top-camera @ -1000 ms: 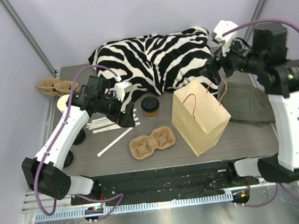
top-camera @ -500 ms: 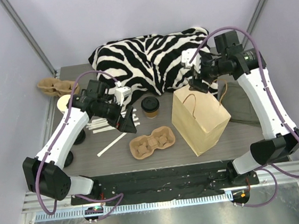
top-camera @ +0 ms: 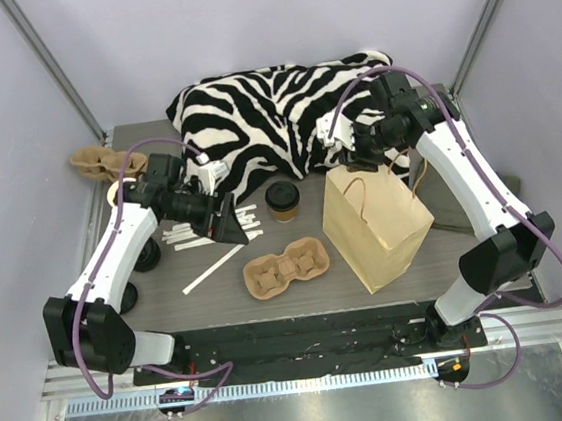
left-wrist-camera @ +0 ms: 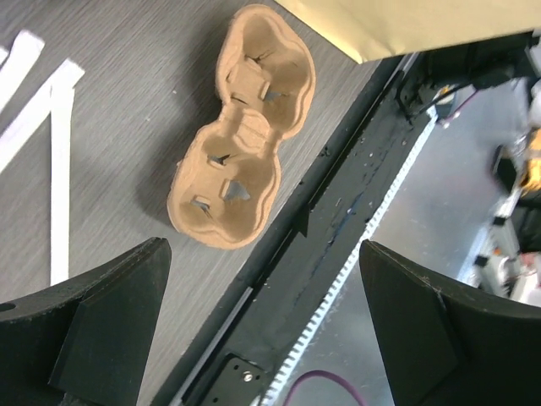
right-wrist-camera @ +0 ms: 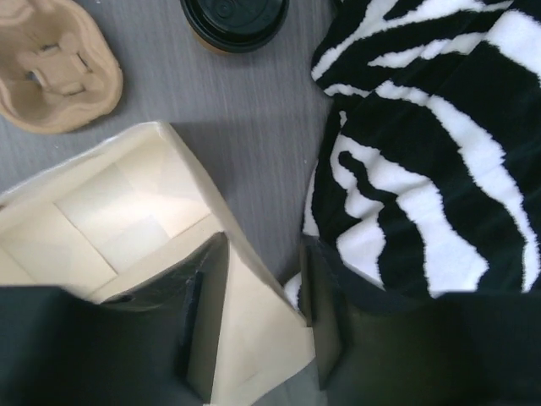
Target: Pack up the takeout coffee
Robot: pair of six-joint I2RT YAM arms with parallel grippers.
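The cup carrier's end (top-camera: 316, 255) is close to the bag in my right gripper, so next my left gripper grabs the carrier's other end (top-camera: 259, 282) and turns it away.
The takeout coffee (top-camera: 282, 199), a brown paper cup with a black lid (right-wrist-camera: 235, 19), stands upright on the table between the zebra cloth and a pulp cup carrier (top-camera: 285, 268). To its right an open brown paper bag (top-camera: 378, 222) stands upright. My right gripper (top-camera: 356, 157) is at the bag's back corner. In the right wrist view the jaws (right-wrist-camera: 262, 254) have closed in on that corner, one finger inside the bag and one outside, with the paper not yet pinched between them. My left gripper (top-camera: 230, 223) hovers wide open left of the cup, holding nothing (left-wrist-camera: 262, 254).
A zebra-striped cloth (top-camera: 281, 110) covers the back of the table. White wrapped straws (top-camera: 216, 265) lie left of the carrier (left-wrist-camera: 241, 127). A stack of lidless cups (top-camera: 118, 194) and more carriers (top-camera: 100, 161) sit at the far left. The table's near edge runs just below the carrier.
My right arm swung left and down from the far right to the bag's back corner, and its jaws narrowed on the paper. My left gripper drifted slightly left, still open.
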